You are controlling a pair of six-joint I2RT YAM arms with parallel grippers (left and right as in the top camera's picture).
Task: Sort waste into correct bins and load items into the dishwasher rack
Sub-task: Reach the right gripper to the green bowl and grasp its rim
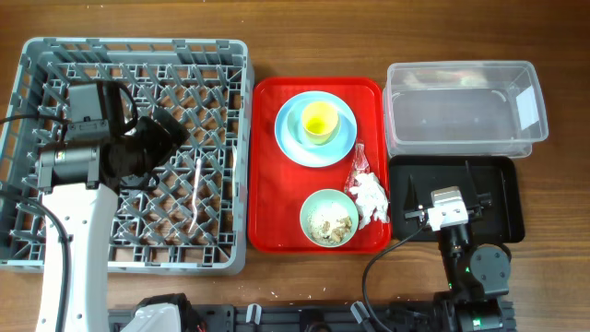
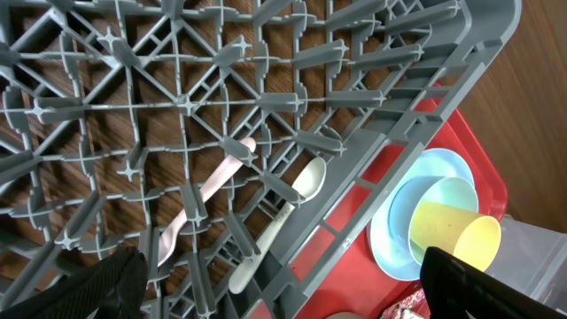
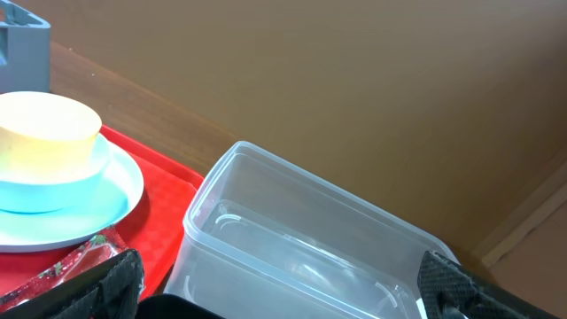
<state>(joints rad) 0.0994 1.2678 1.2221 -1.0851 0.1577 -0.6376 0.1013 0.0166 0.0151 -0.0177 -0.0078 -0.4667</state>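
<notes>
The green bowl has rice-like scraps (image 1: 330,224) in it, so my right gripper needs to tip the bowl over the black tray (image 1: 500,198) before the bowl goes into the dishwasher rack.
The grey dishwasher rack (image 1: 28,83) fills the left side. My left gripper (image 1: 175,138) hangs over it, open and empty (image 2: 283,306). A white spoon (image 2: 306,182) and pink spoon (image 2: 204,199) lie among the pegs (image 1: 196,189). A red tray (image 1: 267,184) holds the blue plate (image 1: 293,138) with the yellow cup (image 1: 319,122) on it, the green bowl (image 1: 329,218) with rice-like scraps, the napkin (image 1: 371,198) and the wrapper (image 1: 359,161). My right gripper (image 1: 456,184) is open and empty (image 3: 283,306) over the black tray (image 1: 502,198), facing the clear tub (image 1: 461,106).
Bare wooden table surrounds everything. The clear tub (image 3: 310,248) looks empty. The rack's right wall (image 2: 425,97) stands between my left gripper and the red tray (image 2: 390,186). The right arm's base (image 1: 484,267) sits at the front edge.
</notes>
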